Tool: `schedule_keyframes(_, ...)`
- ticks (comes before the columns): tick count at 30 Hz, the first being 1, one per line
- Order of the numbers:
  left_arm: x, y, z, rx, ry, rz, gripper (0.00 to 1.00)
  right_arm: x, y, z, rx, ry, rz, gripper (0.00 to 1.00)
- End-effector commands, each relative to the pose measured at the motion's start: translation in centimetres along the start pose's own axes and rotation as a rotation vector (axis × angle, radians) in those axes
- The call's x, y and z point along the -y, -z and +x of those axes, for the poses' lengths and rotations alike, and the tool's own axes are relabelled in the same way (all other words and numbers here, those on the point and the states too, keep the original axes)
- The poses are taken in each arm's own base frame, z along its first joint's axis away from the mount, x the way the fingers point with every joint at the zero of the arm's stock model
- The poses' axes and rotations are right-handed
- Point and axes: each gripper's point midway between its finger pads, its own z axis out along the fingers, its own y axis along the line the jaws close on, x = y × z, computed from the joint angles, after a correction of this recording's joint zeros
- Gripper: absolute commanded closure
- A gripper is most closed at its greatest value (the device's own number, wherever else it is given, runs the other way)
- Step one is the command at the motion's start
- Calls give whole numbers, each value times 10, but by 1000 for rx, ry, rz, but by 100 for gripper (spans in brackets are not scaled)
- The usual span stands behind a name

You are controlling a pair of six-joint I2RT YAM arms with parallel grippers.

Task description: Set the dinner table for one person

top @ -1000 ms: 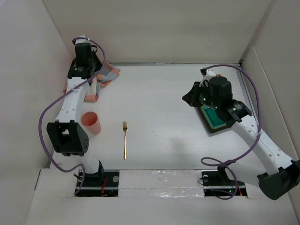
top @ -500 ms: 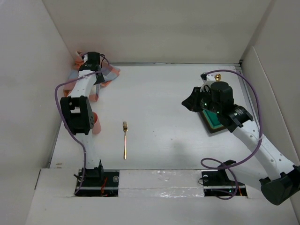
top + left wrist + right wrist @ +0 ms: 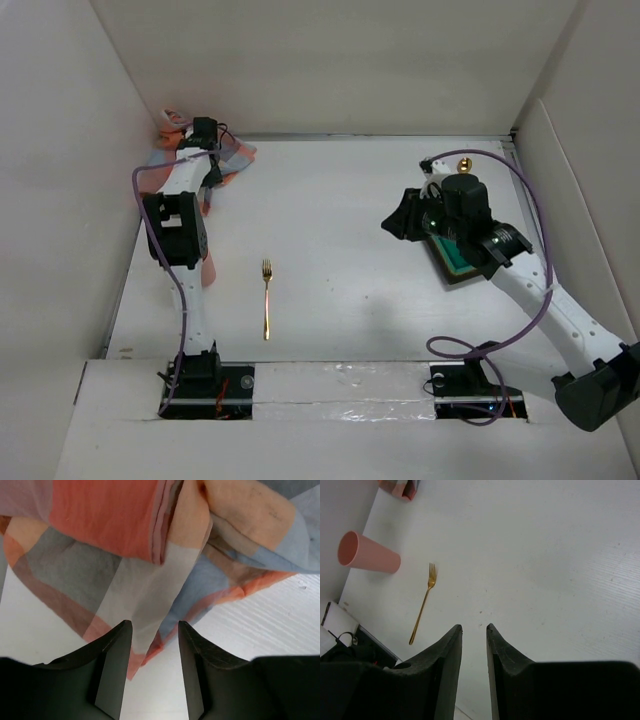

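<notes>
Next, I pull the checked cloth to the table's middle (image 3: 315, 200) with my left gripper first, as it lies in the table's far corner (image 3: 155, 180), beyond my right gripper's reach.
The dinner table (image 3: 340, 230) is the broad white surface under both arms. An orange-and-grey checked cloth (image 3: 234, 154) lies crumpled in its far left corner. My left gripper (image 3: 206, 142) hangs over it, open; in the left wrist view a corner of the cloth (image 3: 150, 580) reaches in between the fingers of the left gripper (image 3: 155, 626), ungripped. A gold fork (image 3: 266, 298) lies near the front left. My right gripper (image 3: 402, 218) hovers right of centre. In the right wrist view the right gripper (image 3: 474, 626) is slightly open and empty.
A pink cup (image 3: 367, 553) stands upright left of the fork (image 3: 422, 605), mostly hidden behind the left arm in the top view. A green tray with a dark rim (image 3: 462, 260) sits under the right arm. White walls enclose the table.
The left arm lowered toward the cloth in the far left corner and its jaws opened over it. The right gripper opened a little and shifted slightly left.
</notes>
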Motion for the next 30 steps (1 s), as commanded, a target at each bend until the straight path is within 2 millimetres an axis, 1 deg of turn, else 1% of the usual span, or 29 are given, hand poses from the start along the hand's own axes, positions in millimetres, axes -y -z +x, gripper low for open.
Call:
schedule_keyframes(1,-7,-9,-5,-6,-8,-39,61,-14,2,-8,6,28,-31,68)
schedule_keyframes(2,-6,-13,-1,-19,-11,-43,64,-13,2,-9,6,26,-24,68)
schedule_keyframes(3,-5,-15,-1,-22,-10,-42,67,-16,3,-10,12,32,-27,68)
schedule_keyframes(4,-3,-21,5,-40,-17,-46,69,-15,3,-11,13,31,-14,68)
schedule_keyframes(5,-2,-24,7,-46,-14,-45,77,-14,3,-13,15,34,-9,68)
schedule_keyframes(7,4,-25,7,-50,-13,-12,87,-14,5,-18,27,36,3,68)
schedule_keyframes(8,21,-19,0,-38,-7,59,100,-14,4,-21,31,39,6,68)
schedule_keyframes(9,21,-19,0,-38,-7,60,100,-14,4,-21,31,39,6,68)
schedule_keyframes(10,25,-13,-6,-27,-3,92,100,-15,3,-22,33,38,7,68)
schedule_keyframes(11,39,-5,-9,-12,-15,129,100,-14,1,-22,29,39,7,68)
schedule_keyframes(12,62,7,-9,4,-40,183,100,-15,0,-23,30,39,5,68)
schedule_keyframes(13,77,23,-19,49,-43,233,100,-16,-2,-24,31,39,0,68)
schedule_keyframes(15,112,47,-19,81,-78,329,100,-17,-4,-27,32,36,-5,69)
schedule_keyframes(16,143,68,-15,111,-110,385,100,-18,-5,-28,34,36,-5,69)
schedule_keyframes(17,159,79,-11,119,-127,418,100,-18,-5,-30,37,37,-5,69)
schedule_keyframes(18,179,91,-5,119,-145,470,100,-18,-8,-31,37,37,-2,69)
schedule_keyframes(20,240,128,29,110,-207,598,100,-14,-11,-37,43,32,13,69)
schedule_keyframes(21,243,132,28,109,-208,618,100,-16,-10,-39,48,34,11,69)
schedule_keyframes(22,269,147,46,106,-244,664,100,-14,-13,-39,44,32,18,69)
schedule_keyframes(23,285,161,56,94,-256,718,100,-14,-14,-41,45,31,19,69)
schedule_keyframes(24,299,176,57,103,-262,761,100,-14,-16,-43,48,28,24,68)
schedule_keyframes(25,309,185,61,108,-273,786,91,-13,-19,-42,43,23,27,65)
schedule_keyframes(26,318,199,66,111,-275,813,73,-13,-20,-42,41,19,27,62)
schedule_keyframes(27,321,209,60,122,-261,838,66,-8,-23,-42,38,8,39,59)
schedule_keyframes(28,320,224,49,151,-239,866,60,-8,-25,-41,36,5,39,56)
schedule_keyframes(29,319,233,44,159,-221,881,52,-5,-30,-37,23,-7,45,52)
schedule_keyframes(30,314,238,38,162,-197,889,51,-3,-32,-37,23,-14,52,51)
